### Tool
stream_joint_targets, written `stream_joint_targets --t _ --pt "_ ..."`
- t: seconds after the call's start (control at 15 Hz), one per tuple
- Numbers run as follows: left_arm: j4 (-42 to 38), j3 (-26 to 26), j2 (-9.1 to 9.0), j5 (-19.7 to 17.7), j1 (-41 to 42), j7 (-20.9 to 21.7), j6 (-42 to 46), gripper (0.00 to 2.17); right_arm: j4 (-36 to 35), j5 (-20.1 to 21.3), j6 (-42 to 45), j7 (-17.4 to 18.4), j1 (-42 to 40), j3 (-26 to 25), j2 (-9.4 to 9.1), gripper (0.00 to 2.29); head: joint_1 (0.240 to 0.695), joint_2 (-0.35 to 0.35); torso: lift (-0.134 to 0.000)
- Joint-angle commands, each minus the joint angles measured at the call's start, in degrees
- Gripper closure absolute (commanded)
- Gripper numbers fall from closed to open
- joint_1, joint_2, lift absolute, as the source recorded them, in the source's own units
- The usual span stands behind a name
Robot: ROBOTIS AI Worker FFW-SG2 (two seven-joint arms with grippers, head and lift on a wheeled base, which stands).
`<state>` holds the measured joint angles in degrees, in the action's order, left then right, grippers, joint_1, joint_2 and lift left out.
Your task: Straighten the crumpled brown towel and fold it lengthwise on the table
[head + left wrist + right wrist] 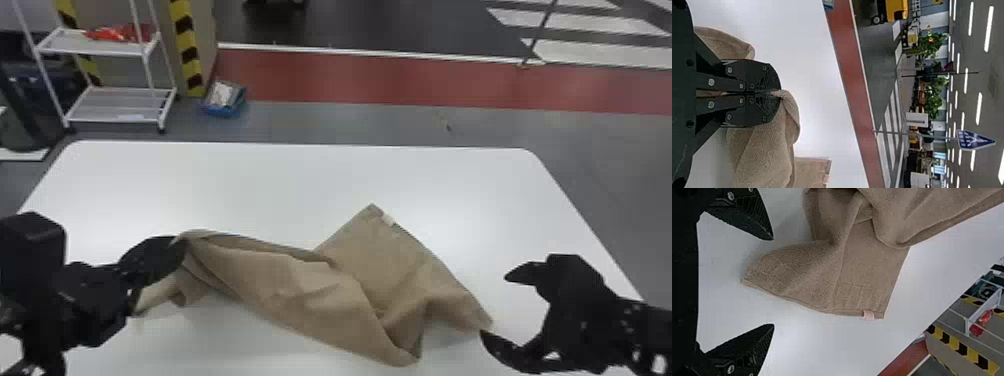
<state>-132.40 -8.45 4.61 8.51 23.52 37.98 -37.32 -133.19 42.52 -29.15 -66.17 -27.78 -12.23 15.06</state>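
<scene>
I see that the towel's twisted folds (338, 268) are loose, so I expect the brown towel (300, 292) to pull out straight and hang like a curtain when I raise and stretch it.
In the head view my left gripper (175, 250) is shut on the left end of the brown towel (300, 290), pinching it above the table. From the left wrist view, the left gripper (778, 93) has a fold of towel (766, 156) between its closed tips. The towel stretches rightward in twisted folds; its back corner with a white tag lies flat. My right gripper (492, 305) stands open just right of the towel's right corner. In the right wrist view, that corner of the towel (789, 278) points toward the gap of the right gripper (773, 282), with nothing held.
The white table (225, 180) extends behind and around the towel, its far edge running across the head view. Beyond it on the floor are a white wheeled shelf (120, 102) at the back left and a blue bin (225, 102).
</scene>
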Motion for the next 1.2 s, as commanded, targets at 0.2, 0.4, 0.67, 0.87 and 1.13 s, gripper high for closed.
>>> stream_joint_targets --t 0.2,0.4,0.67,0.87,1.13 --pt "0.3 0.46 -0.12 0.9 0.3 0.34 -0.44 1.11 2.76 9.51 5.46 -3.44 -0.26 2.74 5.24 0.27 0.695 -0.134 -0.12" --pt "0.65 0.46 -0.12 0.81 0.39 0.34 -0.44 1.11 5.48 10.83 5.64 -3.44 1.5 3.79 5.95 0.47 0.695 -0.155 -0.12" --pt "0.56 0.28 -0.12 0.81 0.47 0.34 -0.44 1.11 9.97 13.02 5.64 -3.96 4.66 5.9 6.3 0.6 0.695 -0.167 -0.12" --pt "0.65 -0.07 0.05 0.63 0.56 0.34 -0.44 1.11 11.55 13.46 5.64 -4.05 6.24 6.87 6.3 0.69 0.695 -0.167 -0.12" --pt "0.65 -0.16 0.05 0.63 0.83 0.34 -0.26 1.11 12.25 11.88 5.99 -5.55 7.74 7.48 6.21 1.17 0.695 -0.154 -0.12"
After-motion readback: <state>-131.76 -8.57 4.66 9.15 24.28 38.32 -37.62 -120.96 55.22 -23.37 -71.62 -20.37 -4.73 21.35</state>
